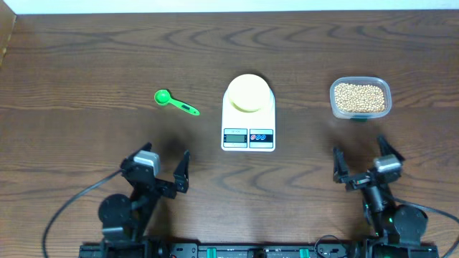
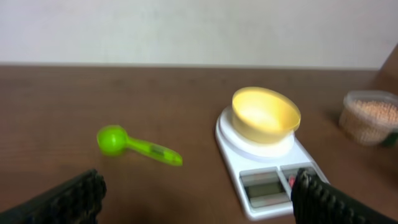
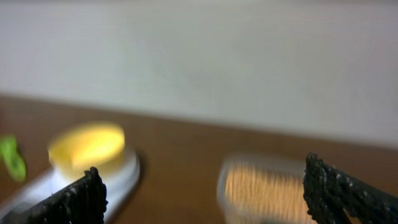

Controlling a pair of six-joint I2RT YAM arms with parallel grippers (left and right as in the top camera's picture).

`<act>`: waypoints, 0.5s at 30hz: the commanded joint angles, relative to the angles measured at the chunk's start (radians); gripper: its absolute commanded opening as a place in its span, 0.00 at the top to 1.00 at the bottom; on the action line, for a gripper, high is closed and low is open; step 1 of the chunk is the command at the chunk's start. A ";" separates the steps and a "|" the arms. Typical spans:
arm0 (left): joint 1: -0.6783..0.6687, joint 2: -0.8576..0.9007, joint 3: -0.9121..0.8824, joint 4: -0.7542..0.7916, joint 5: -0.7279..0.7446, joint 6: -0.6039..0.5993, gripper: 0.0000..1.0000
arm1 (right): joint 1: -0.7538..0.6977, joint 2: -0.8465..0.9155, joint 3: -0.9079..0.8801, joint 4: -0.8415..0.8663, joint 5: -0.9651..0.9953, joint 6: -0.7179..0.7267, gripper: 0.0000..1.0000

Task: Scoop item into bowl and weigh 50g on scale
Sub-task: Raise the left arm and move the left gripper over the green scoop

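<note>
The green scoop (image 1: 176,102) is on the other side of the scale from the beans, so the robot's left gripper should pick it up by its cup (image 1: 163,97), with the scoop's handle toward the right gripper.
The pale yellow bowl (image 1: 248,92) sits empty on the white scale (image 1: 248,132) at the table's middle; both also show in the left wrist view, bowl (image 2: 264,114) on scale (image 2: 267,180). The beige beans (image 1: 360,97) fill a clear plastic tub (image 1: 335,106) at the right, blurred in the right wrist view (image 3: 264,190). A green scoop (image 1: 174,102) lies left of the scale, also in the left wrist view (image 2: 134,145). My left gripper (image 1: 166,170) is open and empty near the front left. My right gripper (image 1: 361,160) is open and empty near the front right, short of the tub.
The dark wooden table (image 1: 86,72) ends at a pale wall at the back. Black cables curve from the grippers out towards the sides. The right wrist view is motion-blurred.
</note>
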 commanded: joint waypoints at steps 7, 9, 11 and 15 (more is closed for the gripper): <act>-0.002 0.532 0.610 -0.037 -0.023 0.042 0.02 | 0.003 0.055 0.232 0.016 0.175 0.103 0.01; -0.002 0.647 0.748 -0.082 -0.023 0.042 0.02 | 0.003 0.122 0.324 -0.021 0.179 0.085 0.01; -0.002 0.758 0.882 -0.120 -0.023 0.042 0.02 | 0.003 0.220 0.442 -0.077 0.178 0.085 0.01; 0.004 0.926 1.089 -0.162 -0.028 0.049 0.02 | 0.004 0.452 0.699 -0.179 0.163 0.085 0.01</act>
